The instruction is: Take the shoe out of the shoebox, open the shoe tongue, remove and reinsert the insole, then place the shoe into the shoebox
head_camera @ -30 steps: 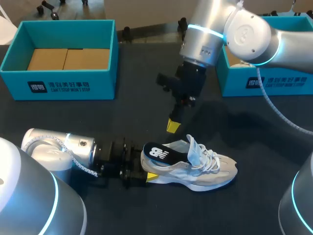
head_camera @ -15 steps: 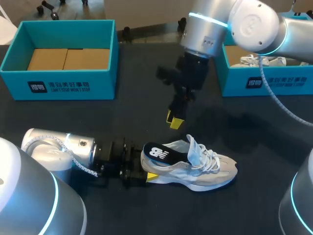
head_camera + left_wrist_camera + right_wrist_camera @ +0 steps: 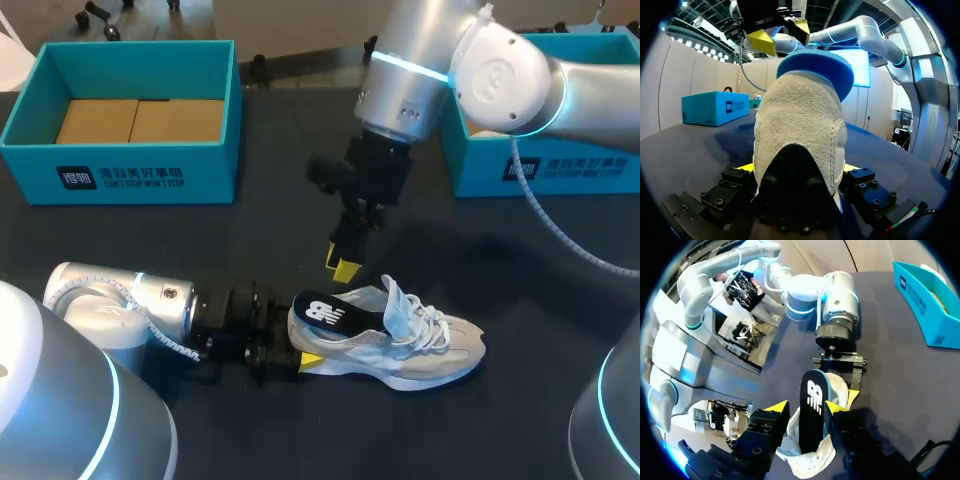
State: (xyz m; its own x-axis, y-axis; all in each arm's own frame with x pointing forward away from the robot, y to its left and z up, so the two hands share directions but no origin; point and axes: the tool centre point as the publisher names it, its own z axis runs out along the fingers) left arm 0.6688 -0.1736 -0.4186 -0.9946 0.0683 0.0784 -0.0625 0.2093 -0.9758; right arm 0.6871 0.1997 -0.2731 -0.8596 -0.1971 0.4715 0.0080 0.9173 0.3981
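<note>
The insole's heel end [image 3: 309, 304] sticks out at a slant from the shoe's heel opening, so the insole will come out in one piece and stay flat when the robot pulls.
A pale grey shoe [image 3: 420, 348] lies on its sole on the dark table, toe to the right. Its dark blue insole [image 3: 325, 312] sticks up out of the heel opening. My left gripper [image 3: 298, 347] lies low at the heel, one finger on each side of it, shut on the shoe [image 3: 800, 135]. My right gripper [image 3: 342, 262] hangs just above the insole's heel end, open and holding nothing. In the right wrist view the insole [image 3: 812, 410] shows beyond the gap between the right gripper's [image 3: 807, 409] yellow tips.
A teal shoebox [image 3: 120, 165] with a cardboard lining stands at the back left. A second teal box [image 3: 560, 165] stands at the back right, partly behind my right arm. Dark tabletop lies between them and around the shoe.
My right gripper has opened. It shifted a little left, closer to the insole's heel end. The left arm and the shoe have not moved.
</note>
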